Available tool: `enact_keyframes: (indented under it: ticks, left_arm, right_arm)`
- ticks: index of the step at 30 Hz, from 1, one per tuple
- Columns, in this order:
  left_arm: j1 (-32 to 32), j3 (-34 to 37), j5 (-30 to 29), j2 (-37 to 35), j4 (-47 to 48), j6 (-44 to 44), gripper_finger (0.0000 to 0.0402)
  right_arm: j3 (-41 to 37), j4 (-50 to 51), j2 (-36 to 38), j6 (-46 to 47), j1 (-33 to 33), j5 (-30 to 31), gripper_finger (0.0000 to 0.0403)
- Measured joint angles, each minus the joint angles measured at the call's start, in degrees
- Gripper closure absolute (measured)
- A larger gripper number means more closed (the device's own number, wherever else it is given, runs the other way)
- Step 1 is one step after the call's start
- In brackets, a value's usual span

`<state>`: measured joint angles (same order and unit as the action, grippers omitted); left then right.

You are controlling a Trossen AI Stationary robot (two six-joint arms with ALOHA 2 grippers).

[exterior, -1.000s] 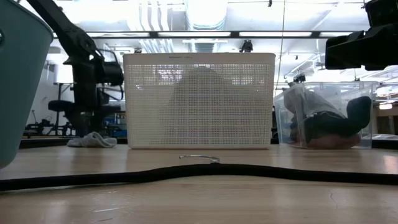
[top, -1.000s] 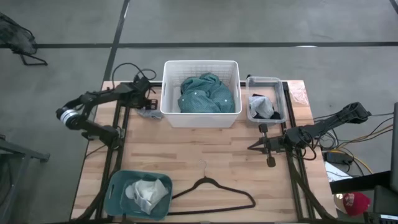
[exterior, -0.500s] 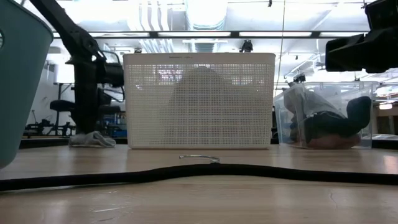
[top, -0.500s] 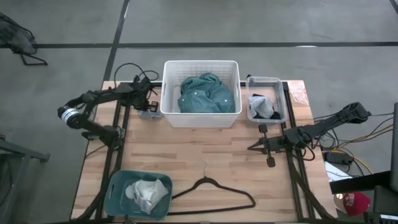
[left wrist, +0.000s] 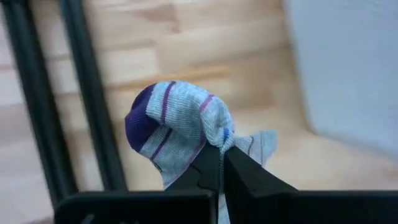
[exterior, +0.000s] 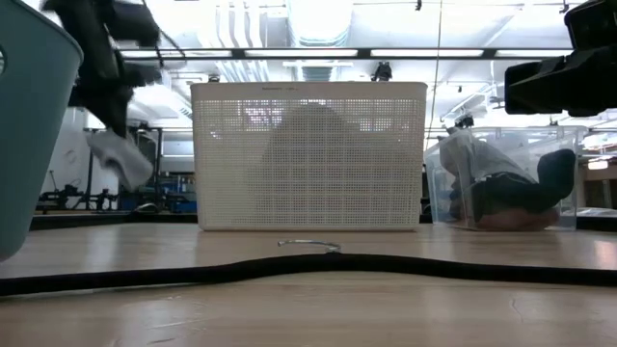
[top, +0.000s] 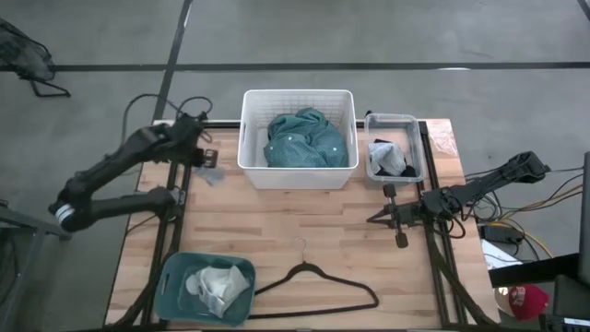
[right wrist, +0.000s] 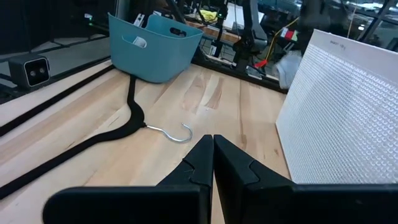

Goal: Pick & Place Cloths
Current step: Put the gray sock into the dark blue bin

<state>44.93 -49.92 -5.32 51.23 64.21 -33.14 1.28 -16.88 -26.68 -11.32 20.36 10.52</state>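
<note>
My left gripper keeps going until it is over the grey-white pieces (top: 219, 288) and lets go there, as the striped cloth (exterior: 123, 159) is hanging clear of the tabletop and the teal tub is open.
A small grey cloth with purple stripes (left wrist: 177, 127) hangs above the table, left of the white mesh basket (top: 298, 177). My left gripper (left wrist: 222, 153) is shut on it. In the low view the cloth (exterior: 123, 160) dangles well above the tabletop. A teal shirt (top: 304, 138) lies in the basket. Black and white pieces (top: 389, 157) lie in a clear bin (top: 395, 120). Grey-white pieces (top: 217, 286) lie in a teal tub (top: 180, 293). My right gripper (right wrist: 212, 140) is shut and holds nothing; it hovers at the table's right side (top: 373, 219). My left gripper pinches a bunched fold of the striped cloth (left wrist: 211, 132) between its two fingertips, coming from above. The cloth is lifted clear of the table. It hangs slack below the fingers, and a loose end (left wrist: 261, 146) trails off to one side.
A black clothes hanger (top: 318, 288) lies near the table's near edge, its hook (right wrist: 180, 134) pointing toward the basket. Bare wood lies between the hanger and the basket. Dark frame rails (top: 180, 198) run along the table's left and right sides.
My left gripper has come down on the small striped cloth lying left of the basket and shut on it. It then rose, moving slightly toward the table's left edge. The cloth has gone from lying on the table to hanging clear of it.
</note>
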Motion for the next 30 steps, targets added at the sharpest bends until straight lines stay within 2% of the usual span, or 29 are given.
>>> enact_keyframes:
  ticks: [6, 12, 15, 21, 24, 30]
  left_arm:
    - [-11.32, -4.51, 6.01, -11.28, 3.72, -3.33, 0.0395]
    - [-26.22, -6.13, 5.29, -17.54, 2.63, -13.11, 0.0395]
    - [-33.04, -5.76, 5.22, -18.57, -2.0, -16.32, 0.0395]
    - [-46.32, -2.62, 3.67, -14.68, -17.64, -16.27, 0.0395]
    - [-53.27, -2.28, 1.5, -10.36, -18.75, -18.04, 0.0398]
    - [-67.96, -2.28, -3.06, -1.49, -20.17, -31.11, 0.0397]
  right_arm:
    - [0.0, 0.0, 0.0, 0.38, 0.0, 0.04, 0.0394]
    - [0.0, 0.05, 0.0, 2.2, 0.0, 0.02, 0.0394]
    - [0.0, 0.38, 0.0, 5.0, 0.0, 0.02, 0.0394]
    - [0.0, 1.1, -0.15, 8.86, 0.0, -0.09, 0.0394]
    - [0.0, 1.41, -0.15, 9.87, 0.0, -0.11, 0.0394]
    - [0.0, 1.95, -0.15, 13.16, 0.0, -0.22, 0.0394]
